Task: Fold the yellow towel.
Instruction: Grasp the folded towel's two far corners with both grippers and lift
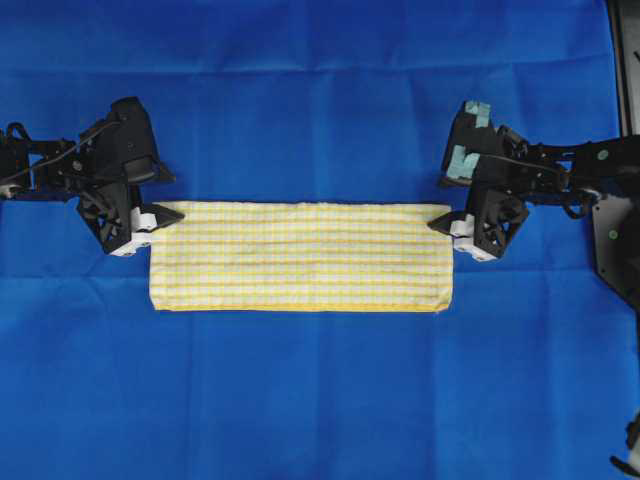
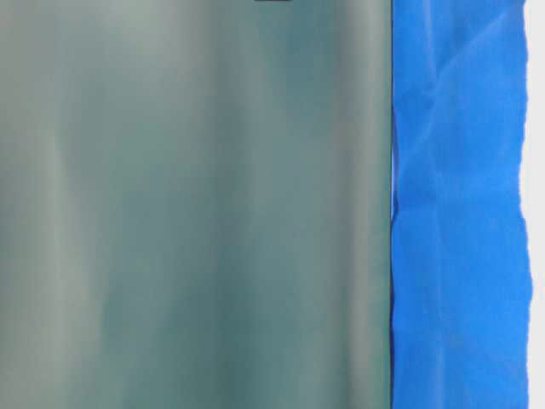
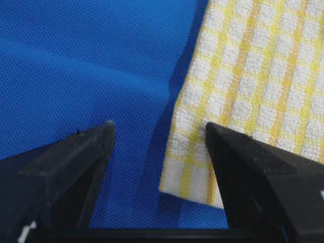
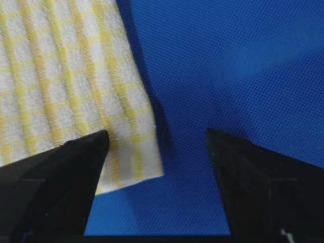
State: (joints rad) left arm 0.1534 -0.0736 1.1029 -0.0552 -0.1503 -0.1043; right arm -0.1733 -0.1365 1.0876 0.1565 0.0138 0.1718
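I can see that the yellow towel's long edge [image 1: 305, 206] lies crosswise, so next I raise its far corners [image 1: 438, 211] and turn the towel lengthwise, with my right gripper going far, before I fold it.
The yellow towel [image 1: 300, 258] lies flat on the blue sheet as a long, narrow band, white with yellow checks. My left gripper [image 1: 160, 215] stands open at its far left corner. In the left wrist view that corner [image 3: 192, 172] sits between the fingers of the left gripper [image 3: 159, 126], with one finger [image 3: 253, 167] over the cloth. My right gripper [image 1: 445, 225] stands open at the far right corner. The right wrist view shows the towel [image 4: 61, 76] reaching in between the fingers of the right gripper [image 4: 157, 132], and one finger [image 4: 66, 167] overlaps it.
The blue sheet [image 1: 320, 100] covers the whole table. A black frame [image 1: 620, 250] stands at the right edge. In the table-level view a blurred grey-green surface [image 2: 187, 204] blocks most of the picture, leaving a strip of blue sheet [image 2: 460, 213].
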